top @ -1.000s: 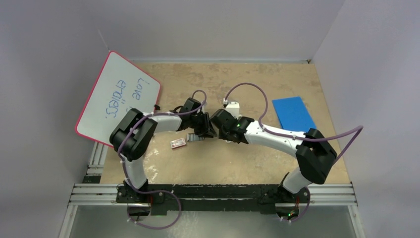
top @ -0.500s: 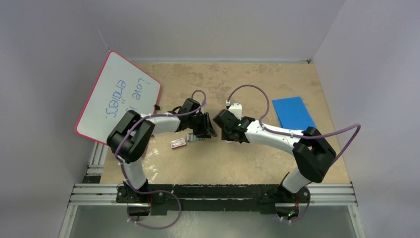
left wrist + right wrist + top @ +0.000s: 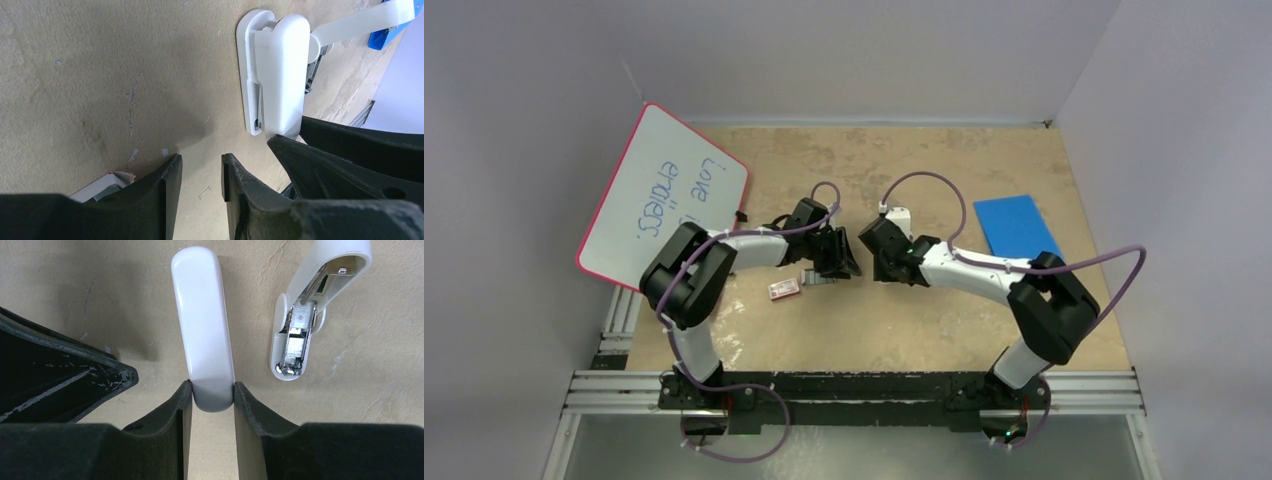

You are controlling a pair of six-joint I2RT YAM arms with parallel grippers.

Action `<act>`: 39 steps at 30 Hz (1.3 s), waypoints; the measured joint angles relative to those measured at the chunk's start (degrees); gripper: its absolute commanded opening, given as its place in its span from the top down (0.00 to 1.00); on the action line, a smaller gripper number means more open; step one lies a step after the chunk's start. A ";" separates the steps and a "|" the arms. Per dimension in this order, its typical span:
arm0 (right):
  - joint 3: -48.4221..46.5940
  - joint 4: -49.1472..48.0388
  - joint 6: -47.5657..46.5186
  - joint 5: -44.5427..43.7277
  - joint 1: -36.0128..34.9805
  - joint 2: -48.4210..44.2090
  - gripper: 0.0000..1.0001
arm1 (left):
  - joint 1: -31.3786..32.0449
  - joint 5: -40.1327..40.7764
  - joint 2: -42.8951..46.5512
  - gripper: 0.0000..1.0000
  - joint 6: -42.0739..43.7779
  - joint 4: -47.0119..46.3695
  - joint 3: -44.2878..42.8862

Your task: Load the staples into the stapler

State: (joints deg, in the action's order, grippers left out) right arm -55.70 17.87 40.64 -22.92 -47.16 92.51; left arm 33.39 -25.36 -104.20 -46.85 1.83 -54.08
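The shut stapler (image 3: 205, 320) crowds the open stapler, so my right gripper should move the shut stapler aside and take the open stapler's raised lid (image 3: 344, 247), now that the staples are in.
The stapler (image 3: 202, 325), a slim white bar with rounded ends, lies flat on the tan table and also shows in the left wrist view (image 3: 277, 70). My right gripper (image 3: 212, 387) is shut on its near end, with both fingers against its sides. The spare staples (image 3: 818, 279), a small grey block, sit on the table just below my left gripper (image 3: 846, 265). My left gripper (image 3: 201, 160) hangs open over the table a little short of the stapler, with nothing between its fingers. In the top view the two grippers hide the stapler.
A shorter white piece (image 3: 300, 325) lies just right of the stapler, hinged open with metal showing. A red-and-white box (image 3: 784, 289) sits left of the spare staples. One loose staple (image 3: 204, 192) lies under my left gripper. A whiteboard (image 3: 664, 205) leans far left and a blue pad (image 3: 1016, 228) lies right.
The right arm has lowered its gripper, with only a small shift sideways. The left arm shifted slightly early on and has since held still.
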 measured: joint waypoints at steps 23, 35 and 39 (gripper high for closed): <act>-7.65 3.34 2.23 -3.43 0.92 -0.63 0.48 | 0.00 0.61 1.29 0.63 0.98 0.96 0.66; -7.54 3.04 1.51 -2.58 1.53 -0.28 0.46 | 0.00 3.54 5.25 0.62 1.53 2.27 2.08; -7.17 1.57 0.66 -1.40 1.53 1.46 0.54 | 0.00 3.85 5.55 0.62 1.55 2.45 2.45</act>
State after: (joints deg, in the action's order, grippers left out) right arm -62.87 19.44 41.30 -24.32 -45.63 93.97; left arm 33.39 -21.52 -98.65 -45.30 4.27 -51.64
